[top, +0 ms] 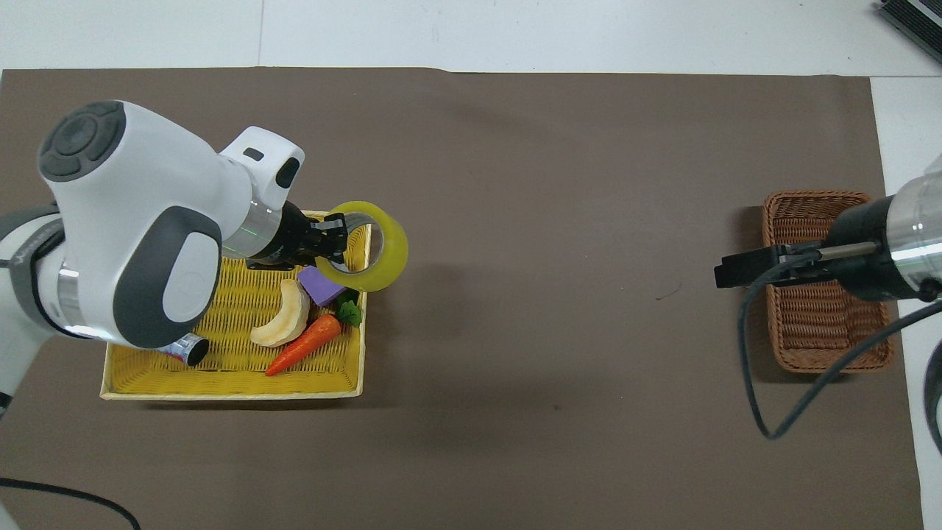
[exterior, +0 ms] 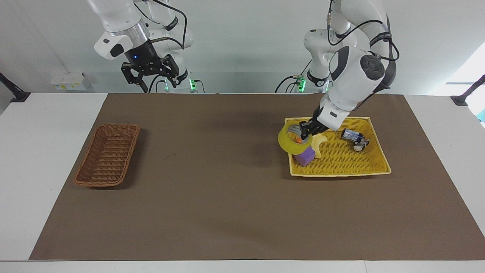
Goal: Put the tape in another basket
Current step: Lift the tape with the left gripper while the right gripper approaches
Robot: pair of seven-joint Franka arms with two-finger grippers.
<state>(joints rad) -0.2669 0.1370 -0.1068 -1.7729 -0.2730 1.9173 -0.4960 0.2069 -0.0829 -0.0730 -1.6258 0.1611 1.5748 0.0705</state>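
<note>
The brown basket [top: 826, 328] sits far across the mat from my left gripper's yellow tape roll, so next my right gripper grabs the tape roll's free rim [top: 397, 248] mid-mat.
The yellow tape roll [exterior: 285, 143] hangs in my left gripper [exterior: 304, 135], which is shut on its rim. It is raised over the yellow basket's [exterior: 341, 172] edge toward the right arm's end of the table, above the purple cube [exterior: 305, 156]. In the overhead view the tape [top: 395, 250] and left gripper [top: 335, 246] sit over that same edge. The brown wicker basket [exterior: 108, 155] stands empty at the right arm's end. My right gripper [exterior: 151, 77] is open, high in the air; from overhead it [top: 736, 274] covers part of the brown basket [top: 809, 331].
The yellow basket [top: 221, 386] holds a purple cube [top: 320, 283], a banana [top: 283, 324], a carrot [top: 302, 346] and a small can [exterior: 352, 134]. A brown mat [exterior: 227, 189] covers the table between the two baskets.
</note>
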